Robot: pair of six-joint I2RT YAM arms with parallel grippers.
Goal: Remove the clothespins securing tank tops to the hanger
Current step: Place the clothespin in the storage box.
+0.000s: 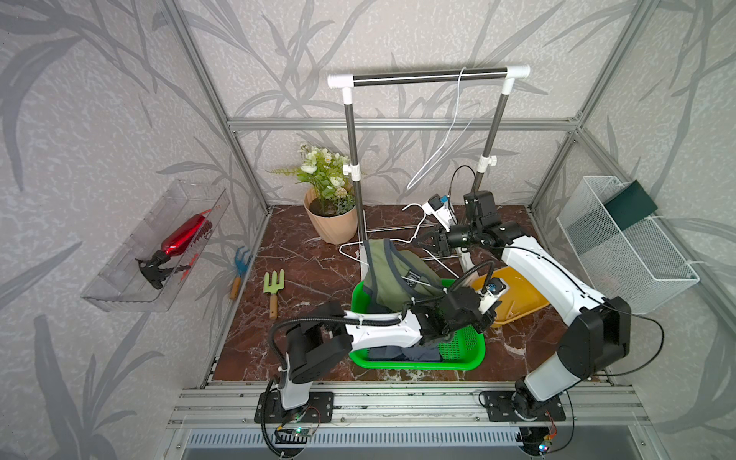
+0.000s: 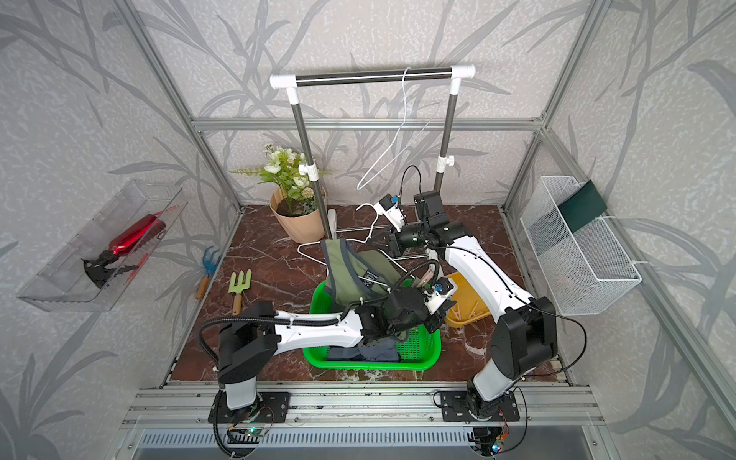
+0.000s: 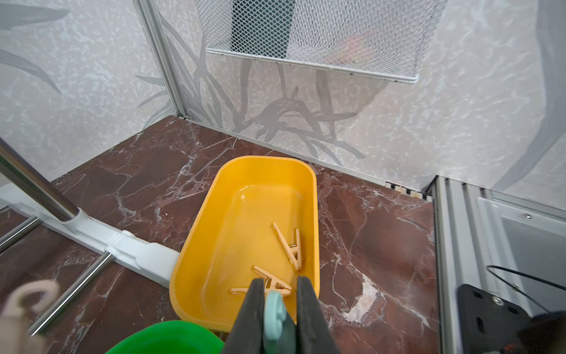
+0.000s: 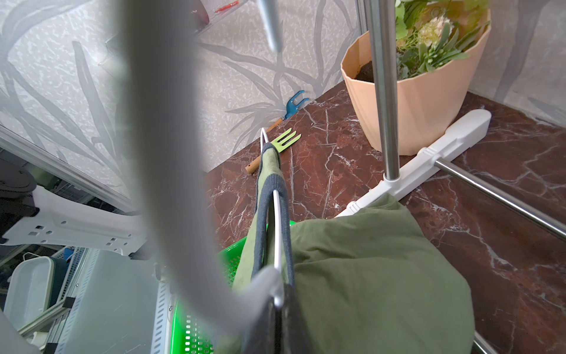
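My left gripper keeps going toward the yellow tray (image 1: 516, 296) and lets go over the tray's open bottom, because the pale mint clothespin (image 3: 274, 315) is clear of the olive tank top.
My right gripper (image 4: 280, 303) is shut on the neck of a white wire hanger (image 4: 277, 230), held low over the green basket (image 1: 462, 350). An olive tank top (image 1: 394, 275) with grey-blue trim hangs from that hanger (image 1: 358, 255). A navy tank top (image 1: 402, 354) lies in the basket. My left gripper (image 3: 280, 283) is shut on a pale mint clothespin (image 3: 274, 309) above the near end of the yellow tray (image 3: 245, 171). Two peach clothespins (image 3: 289, 245) lie in the tray. Another peach clothespin (image 2: 426, 276) shows by the hanger's right end.
A clothes rack (image 1: 430, 75) stands at the back with a bare wire hanger (image 1: 446, 147) on it. A flower pot (image 1: 332, 217), a green fork (image 1: 274, 288) and a blue rake (image 1: 241, 263) are at the left. A mesh basket (image 1: 629, 247) hangs on the right wall.
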